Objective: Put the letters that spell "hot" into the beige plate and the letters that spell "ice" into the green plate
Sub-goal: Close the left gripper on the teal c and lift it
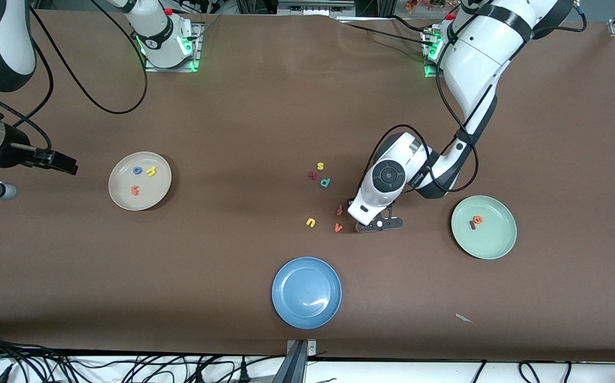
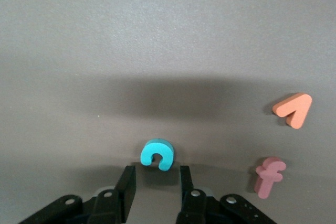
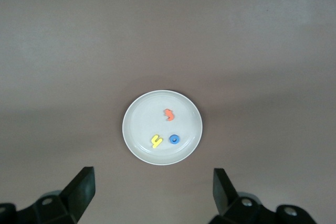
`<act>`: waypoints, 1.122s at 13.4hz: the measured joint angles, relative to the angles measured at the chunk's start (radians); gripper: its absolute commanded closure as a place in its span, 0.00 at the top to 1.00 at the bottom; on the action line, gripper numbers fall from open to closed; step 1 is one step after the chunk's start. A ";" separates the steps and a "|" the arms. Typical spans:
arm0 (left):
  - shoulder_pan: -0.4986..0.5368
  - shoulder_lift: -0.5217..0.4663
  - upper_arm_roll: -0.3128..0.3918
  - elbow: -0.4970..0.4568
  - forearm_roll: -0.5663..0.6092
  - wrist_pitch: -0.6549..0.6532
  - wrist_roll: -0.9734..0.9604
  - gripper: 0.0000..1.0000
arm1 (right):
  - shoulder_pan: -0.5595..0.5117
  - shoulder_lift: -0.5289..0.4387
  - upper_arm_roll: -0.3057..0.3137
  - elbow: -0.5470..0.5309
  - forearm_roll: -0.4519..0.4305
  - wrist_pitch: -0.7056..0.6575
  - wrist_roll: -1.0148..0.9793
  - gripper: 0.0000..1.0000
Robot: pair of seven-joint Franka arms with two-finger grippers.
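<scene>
Next, I move my left gripper's open fingers farther over the teal c's sides (image 2: pixel 169 159) before I close them, because the teal c's curved top (image 2: pixel 157 143) is ahead of them.
The beige plate (image 1: pixel 121 198) (image 3: pixel 137 135) holds the blue o (image 1: pixel 137 171), yellow h (image 1: pixel 151 171) and orange t (image 1: pixel 135 190). On the green plate (image 1: pixel 498 242) lie the orange e (image 1: pixel 477 219) and the dark red i (image 1: pixel 472 225). The teal c (image 2: pixel 157 154) sits on the table right at the tips of my left gripper (image 2: pixel 156 171) (image 1: pixel 355 207). Its fingers are open and touch nothing. The hand hides the c in the front view. My right gripper (image 3: pixel 153 182) (image 1: pixel 65 162) waits wide open in the air beside the beige plate.
Loose letters lie beside the left hand: salmon f (image 1: pixel 340 210) (image 2: pixel 269 176), orange v (image 1: pixel 338 228) (image 2: pixel 294 109), yellow u (image 1: pixel 311 222), teal d (image 1: pixel 325 182), yellow s (image 1: pixel 320 166) and a dark red letter (image 1: pixel 313 175). The blue plate (image 1: pixel 306 314) sits nearest the front camera.
</scene>
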 measured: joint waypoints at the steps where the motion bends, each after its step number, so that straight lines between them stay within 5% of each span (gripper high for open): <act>1: 0.000 0.000 0.002 0.000 0.003 -0.001 0.005 0.44 | -0.055 0.000 0.059 0.002 0.000 0.000 0.000 0.99; 8: 0.000 0.001 0.012 0.000 0.008 -0.002 0.016 0.47 | -0.273 -0.009 0.318 0.011 -0.074 0.000 -0.001 0.99; 15: 0.000 0.016 0.012 0.013 0.008 -0.002 0.016 0.48 | -0.278 -0.010 0.332 0.001 -0.086 0.026 -0.001 0.99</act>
